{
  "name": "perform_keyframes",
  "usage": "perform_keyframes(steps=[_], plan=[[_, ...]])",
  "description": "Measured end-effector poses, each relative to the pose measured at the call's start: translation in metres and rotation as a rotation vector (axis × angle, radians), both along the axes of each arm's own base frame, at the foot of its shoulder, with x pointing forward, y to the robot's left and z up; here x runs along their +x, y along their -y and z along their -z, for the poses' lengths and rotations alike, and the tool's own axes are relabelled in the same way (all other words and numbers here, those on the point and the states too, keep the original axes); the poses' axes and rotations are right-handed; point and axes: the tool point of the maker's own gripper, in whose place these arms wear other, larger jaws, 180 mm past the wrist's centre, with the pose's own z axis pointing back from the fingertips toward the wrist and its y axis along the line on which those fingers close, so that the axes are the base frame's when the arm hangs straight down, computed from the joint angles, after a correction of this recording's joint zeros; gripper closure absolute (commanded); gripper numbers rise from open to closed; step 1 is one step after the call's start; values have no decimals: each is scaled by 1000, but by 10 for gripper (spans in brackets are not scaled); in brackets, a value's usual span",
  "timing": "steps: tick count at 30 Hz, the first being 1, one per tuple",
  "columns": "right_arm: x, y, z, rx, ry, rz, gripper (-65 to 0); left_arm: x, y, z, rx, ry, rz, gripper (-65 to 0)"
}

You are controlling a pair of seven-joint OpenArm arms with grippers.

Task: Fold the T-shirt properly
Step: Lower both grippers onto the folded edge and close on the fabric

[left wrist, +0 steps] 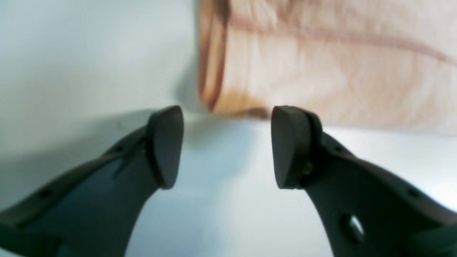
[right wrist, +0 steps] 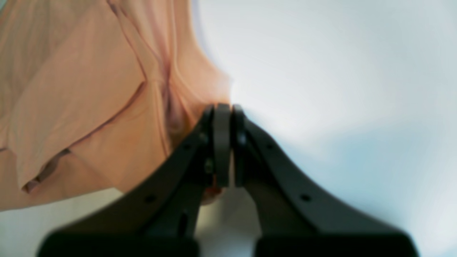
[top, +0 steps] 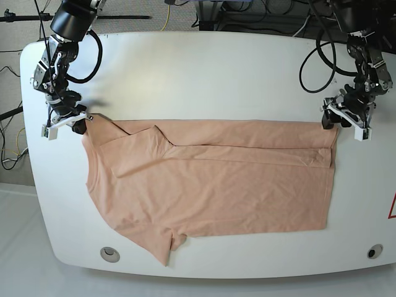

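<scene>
Next, my left gripper reaches further across the stacked layers [left wrist: 229, 77] before it closes and pulls, since the T-shirt's folded corner [left wrist: 217, 99] lies just past my open fingers.
The peach T-shirt [top: 210, 185] lies spread across the white table [top: 204, 74], with its far edge folded toward the front in a long band. At the shirt's far left corner, my right gripper [top: 82, 125] is shut on a pinch of the T-shirt [right wrist: 89, 89]; the fabric bunches at the right gripper [right wrist: 225, 110] tips. My left gripper [top: 332, 120] is at the shirt's far right corner. In the left wrist view the left gripper [left wrist: 227, 142] stands open with nothing between its fingers, just short of the folded T-shirt [left wrist: 321, 71] corner.
Two round holes [top: 109, 252] [top: 371, 251] sit near the table's front edge. Cables [top: 309, 55] trail over the back of the table. Bare table [left wrist: 89, 53] lies beside the shirt corner.
</scene>
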Motion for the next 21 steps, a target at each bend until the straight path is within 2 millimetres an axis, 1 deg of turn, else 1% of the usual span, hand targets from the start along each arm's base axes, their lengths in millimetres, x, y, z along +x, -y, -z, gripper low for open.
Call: perform_keyframes(steps=[3, 7, 9, 11, 15, 17, 21], plan=[[0, 0, 0, 2, 0, 0, 0, 0, 0, 2, -11, 2, 1, -229], [1, 1, 0, -2, 2, 0, 0, 1, 2, 3, -22, 17, 12, -179], [1, 0, 0, -2, 2, -1, 0, 1, 5, 3, -28, 20, 34, -198], [1, -1, 0, -3, 2, -6, 0, 1, 6, 4, -31, 19, 43, -261], [1, 0, 0, -3, 3, -5, 0, 2, 10, 3, -42, 23, 57, -312], [1, 0, 0, -3, 3, -5, 0, 4, 10, 3, -52, 27, 55, -350], [2, -1, -1, -2, 4, -6, 0, 8, 9, 4, -72, 34, 53, -353]])
